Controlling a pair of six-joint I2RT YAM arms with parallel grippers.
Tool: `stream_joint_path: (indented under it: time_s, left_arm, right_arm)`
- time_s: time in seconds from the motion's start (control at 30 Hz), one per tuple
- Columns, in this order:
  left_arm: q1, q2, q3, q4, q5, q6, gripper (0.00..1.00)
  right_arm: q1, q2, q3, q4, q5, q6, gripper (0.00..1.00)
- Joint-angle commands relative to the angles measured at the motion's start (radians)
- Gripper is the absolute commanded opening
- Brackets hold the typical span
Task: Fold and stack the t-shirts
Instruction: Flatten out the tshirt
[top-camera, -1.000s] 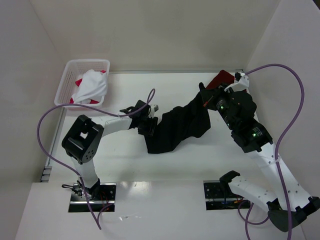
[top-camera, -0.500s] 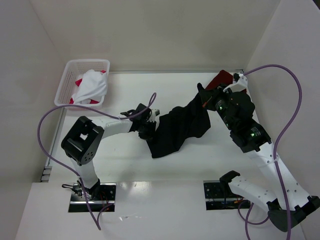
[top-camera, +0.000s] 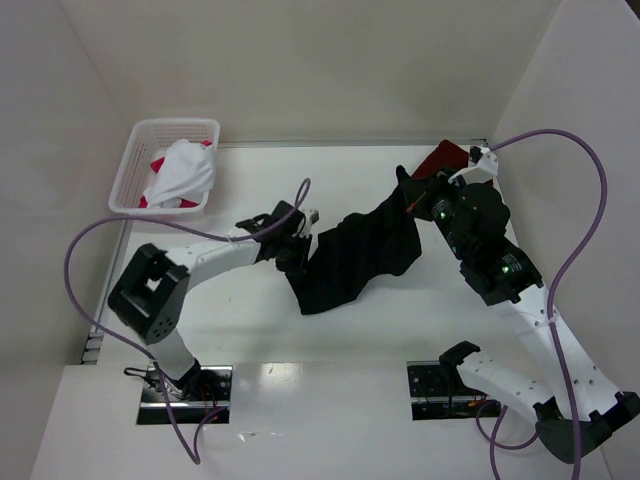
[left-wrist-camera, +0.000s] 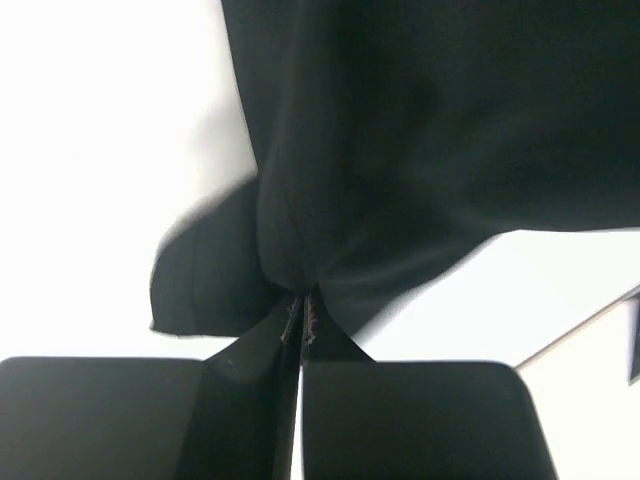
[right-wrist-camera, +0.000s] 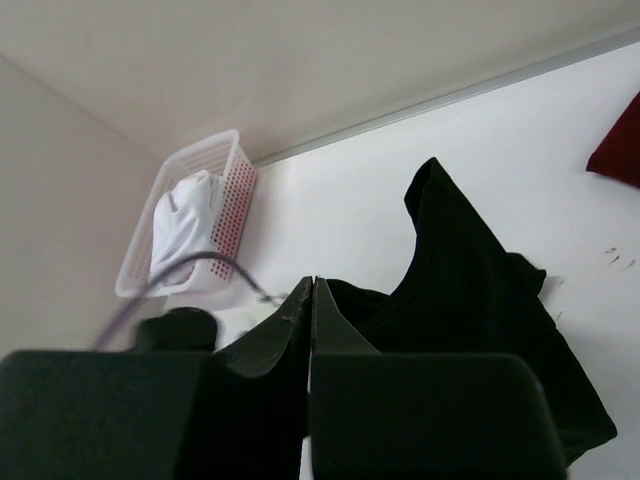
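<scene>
My left gripper should raise the held edge (left-wrist-camera: 288, 262) and pull the cloth tight before putting it down, because the black t-shirt (top-camera: 355, 250) lies bunched up and slanted between my grippers.
A black t-shirt (top-camera: 355, 255) lies stretched across the middle of the table between my two grippers. My left gripper (top-camera: 300, 250) is shut on its left edge, and in the left wrist view the cloth (left-wrist-camera: 400, 150) bunches into the closed tips (left-wrist-camera: 300, 300). At the shirt's right end, my right gripper (top-camera: 408, 200) is shut, and the black cloth (right-wrist-camera: 470, 300) starts right at its tips (right-wrist-camera: 312, 283). A dark maroon t-shirt (top-camera: 440, 158) lies at the back right corner. A white t-shirt (top-camera: 185, 170) and some pink-red cloth (top-camera: 157, 164) fill the basket.
The white lattice basket (top-camera: 135, 165) stands at the back left against the wall. A purple cable (top-camera: 85, 250) loops out from the left arm, and another (top-camera: 590, 200) arcs over the right arm. Walls close in the table at the back and both sides.
My left gripper has shut on the black t-shirt's left edge, and the left arm's elbow has swung outward. The right arm has barely moved.
</scene>
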Motion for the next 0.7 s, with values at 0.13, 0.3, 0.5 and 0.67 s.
stream_joint_path:
  time_s: [0.13,0.3,0.5,0.67]
  left_arm:
    - [0.069,-0.432,0.304,-0.140,-0.235,0.010,0.00]
    - [0.095,-0.511,0.538,-0.235,-0.393,0.104,0.00]
    - [0.095,-0.626,0.626,-0.272,-0.464,0.124,0.00]
    - [0.095,-0.773,0.626,-0.281,-0.461,0.078,0.00]
  right_arm:
    - [-0.005,0.005,0.150,0.004,0.076,-0.008,0.00]
    - [-0.005,0.007,0.204,0.003,0.065,-0.028,0.00]
    - [-0.005,-0.035,0.333,-0.018,0.056,-0.059,0.00]
    - [-0.005,-0.086,0.437,-0.035,-0.040,-0.071,0.00]
